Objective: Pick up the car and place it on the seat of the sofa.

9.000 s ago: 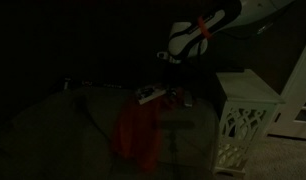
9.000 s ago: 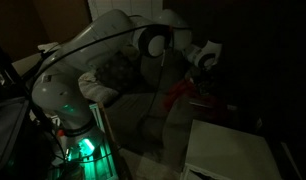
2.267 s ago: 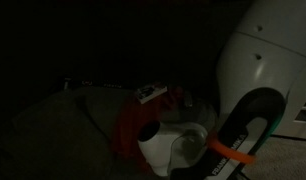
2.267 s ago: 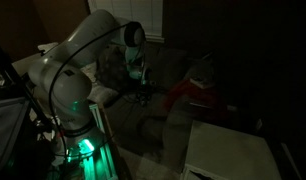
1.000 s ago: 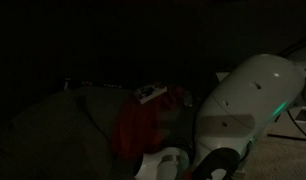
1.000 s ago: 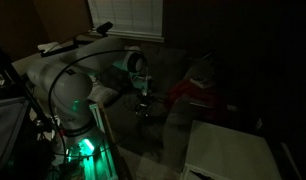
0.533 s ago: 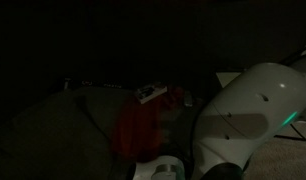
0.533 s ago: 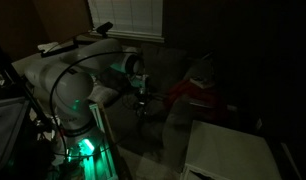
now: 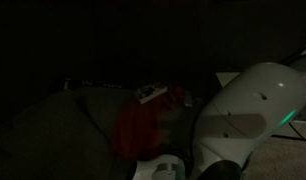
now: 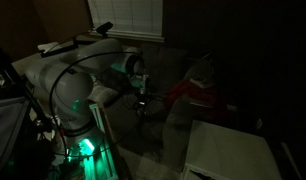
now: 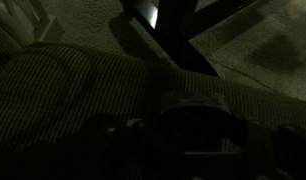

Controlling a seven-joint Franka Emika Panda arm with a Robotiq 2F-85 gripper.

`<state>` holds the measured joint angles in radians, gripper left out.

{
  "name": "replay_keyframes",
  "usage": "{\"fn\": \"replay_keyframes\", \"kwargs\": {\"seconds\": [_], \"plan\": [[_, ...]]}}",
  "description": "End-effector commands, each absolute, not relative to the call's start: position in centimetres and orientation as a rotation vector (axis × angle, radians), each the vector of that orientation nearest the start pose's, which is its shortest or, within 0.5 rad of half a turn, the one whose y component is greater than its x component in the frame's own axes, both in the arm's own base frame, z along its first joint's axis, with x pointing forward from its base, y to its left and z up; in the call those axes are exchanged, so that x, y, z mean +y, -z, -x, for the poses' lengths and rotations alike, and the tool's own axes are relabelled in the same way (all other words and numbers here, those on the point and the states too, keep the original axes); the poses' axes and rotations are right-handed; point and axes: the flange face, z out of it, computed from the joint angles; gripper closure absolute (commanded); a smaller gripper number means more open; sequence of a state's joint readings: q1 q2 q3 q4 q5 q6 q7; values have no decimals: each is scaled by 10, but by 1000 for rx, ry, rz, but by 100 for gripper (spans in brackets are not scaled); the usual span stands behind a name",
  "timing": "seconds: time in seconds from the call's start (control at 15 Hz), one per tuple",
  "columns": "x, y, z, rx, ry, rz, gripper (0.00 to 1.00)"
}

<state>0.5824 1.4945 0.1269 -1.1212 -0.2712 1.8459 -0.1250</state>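
Observation:
The car hangs from the robot's gripper at the sofa's edge point(image 11: 236, 85) next to the carpet, but it is already over the ribbed seat point(image 11: 88, 100), so the gripper needs no big move sideways before it puts the car down.
The room is very dark. The sofa point(image 9: 63, 120) point(image 10: 178, 68) is the big olive-grey mass in both exterior views. In an exterior view my gripper point(image 10: 143, 106) hangs low in front of the sofa's near end, pointing down. In the wrist view a small dark greenish rounded thing, which I take for the car point(image 11: 193, 110), sits between the jaws of the gripper point(image 11: 193, 130), and the jaws stand shut on it. Ribbed olive fabric point(image 11: 53, 90) fills the left of that view. The fingers themselves are lost in shadow.
A red cloth point(image 9: 138, 125) point(image 10: 193, 90) lies on the sofa with a small pale object point(image 9: 151, 94) beside it. A white side table point(image 10: 228, 150) stands near the camera. My white arm link point(image 9: 248, 110) blocks the right. Dark furniture legs point(image 11: 178, 40) stand on the carpet.
Over the last second the arm's white link has shifted slightly right and down. In the last half second almost nothing has moved; the jaws stay shut.

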Motion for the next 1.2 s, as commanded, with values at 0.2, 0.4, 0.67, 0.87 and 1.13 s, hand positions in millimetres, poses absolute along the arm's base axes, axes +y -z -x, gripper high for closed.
{"fn": "replay_keyframes", "kwargs": {"seconds": [0.2,0.4,0.67,0.87,1.13], "plan": [[354,151,-458,-1412,-1176,2893,58],[334,155,-472,-1210,-1126,3106,58],[317,153,-476,-1162,-1212,3175,58],[324,155,-471,-1205,-1192,3144,58],[339,155,-466,-1309,-1146,3067,58]]}}
